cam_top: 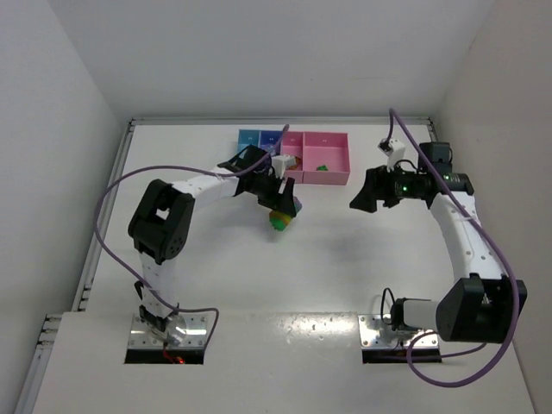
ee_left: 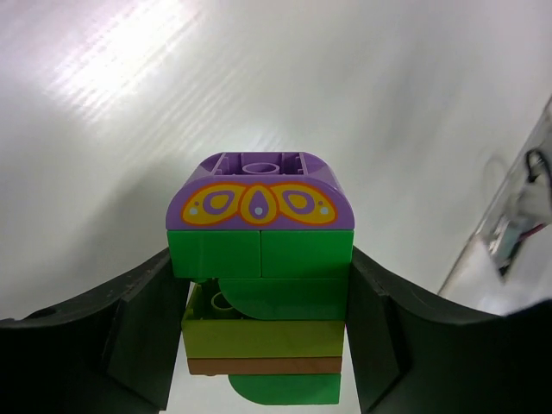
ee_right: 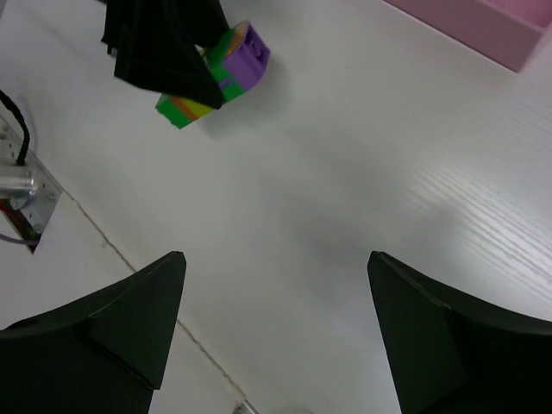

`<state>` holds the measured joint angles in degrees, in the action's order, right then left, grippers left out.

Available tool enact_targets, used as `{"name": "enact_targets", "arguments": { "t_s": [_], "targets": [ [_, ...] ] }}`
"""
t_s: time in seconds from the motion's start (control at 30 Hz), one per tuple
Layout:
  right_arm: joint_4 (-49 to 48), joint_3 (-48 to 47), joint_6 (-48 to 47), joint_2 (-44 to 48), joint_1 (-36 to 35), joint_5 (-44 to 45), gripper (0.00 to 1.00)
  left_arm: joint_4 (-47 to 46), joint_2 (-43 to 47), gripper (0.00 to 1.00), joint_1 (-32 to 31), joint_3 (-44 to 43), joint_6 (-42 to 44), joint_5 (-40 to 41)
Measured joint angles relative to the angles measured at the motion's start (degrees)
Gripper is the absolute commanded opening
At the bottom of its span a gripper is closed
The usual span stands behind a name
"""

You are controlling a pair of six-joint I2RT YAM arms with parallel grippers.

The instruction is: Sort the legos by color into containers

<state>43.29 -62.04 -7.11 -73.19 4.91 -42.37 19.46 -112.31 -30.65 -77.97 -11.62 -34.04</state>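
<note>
My left gripper is holding the lego clump (ee_left: 263, 297), which joins purple, green and yellow bricks. Next, my right gripper grabs its purple end (ee_left: 260, 200) before I sort the bricks.
My left gripper (cam_top: 283, 207) is shut on a striped lego clump (ee_left: 261, 285) of purple, green, yellow and orange bricks, held between both fingers (ee_left: 138, 323). The clump (cam_top: 281, 219) sits just in front of the containers. It also shows in the right wrist view (ee_right: 216, 78) under the left gripper. The containers are a joined row: light blue (cam_top: 249, 136), blue-purple (cam_top: 271, 136), narrow pink (cam_top: 292, 151) and wide pink (cam_top: 328, 159). The wide pink bin holds a green lego (cam_top: 321, 166); the narrow pink holds an orange-yellow one (cam_top: 291, 162). My right gripper (ee_right: 276, 319) (cam_top: 360, 194) is open and empty, right of the bins.
A pink bin corner (ee_right: 483, 26) shows at the top right of the right wrist view. The table's white walls rise behind the bins and at both sides. A purple cable loops from each arm. The arm bases sit on metal plates (cam_top: 168, 336) at the near edge.
</note>
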Motion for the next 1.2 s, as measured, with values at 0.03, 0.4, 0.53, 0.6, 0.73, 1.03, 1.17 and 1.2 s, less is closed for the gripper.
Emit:
{"name": "enact_targets", "arguments": {
  "t_s": [0.03,0.4,0.53,0.6,0.73,1.03,1.17,1.2],
  "targets": [
    [-0.7,0.3,0.3,0.0,-0.5,-0.3,0.87,-0.9,0.0,0.16,0.9,-0.3,-1.7,-0.9],
    [-8.8,3.6,10.4,-1.9,-5.4,-3.5,0.87,-7.2,1.9,0.14,2.4,1.5,-9.9,-6.3],
    [-10.1,3.6,14.4,-6.4,-5.4,-7.0,0.87,-6.7,9.4,0.14,-3.4,3.3,-4.0,1.1],
    [-10.4,3.6,16.3,-8.5,-5.4,-8.7,0.87,-6.9,13.6,0.14,-6.5,4.2,-1.4,4.7],
    [-12.6,3.6,21.4,-11.9,-5.0,-14.8,0.87,-7.6,19.4,0.14,-9.8,6.2,3.1,9.9],
    [-29.0,4.7,37.3,-14.5,-3.5,-31.0,0.85,-7.5,20.9,0.14,-10.1,10.4,9.1,16.3],
    [-28.4,4.1,36.2,-14.7,-4.6,-30.5,0.85,-7.4,20.9,0.14,-10.7,10.4,10.6,16.7],
    [-26.7,3.5,34.8,-14.9,-4.8,-29.2,0.85,-7.4,20.9,0.14,-10.9,10.4,10.8,16.8]
  ]
}}
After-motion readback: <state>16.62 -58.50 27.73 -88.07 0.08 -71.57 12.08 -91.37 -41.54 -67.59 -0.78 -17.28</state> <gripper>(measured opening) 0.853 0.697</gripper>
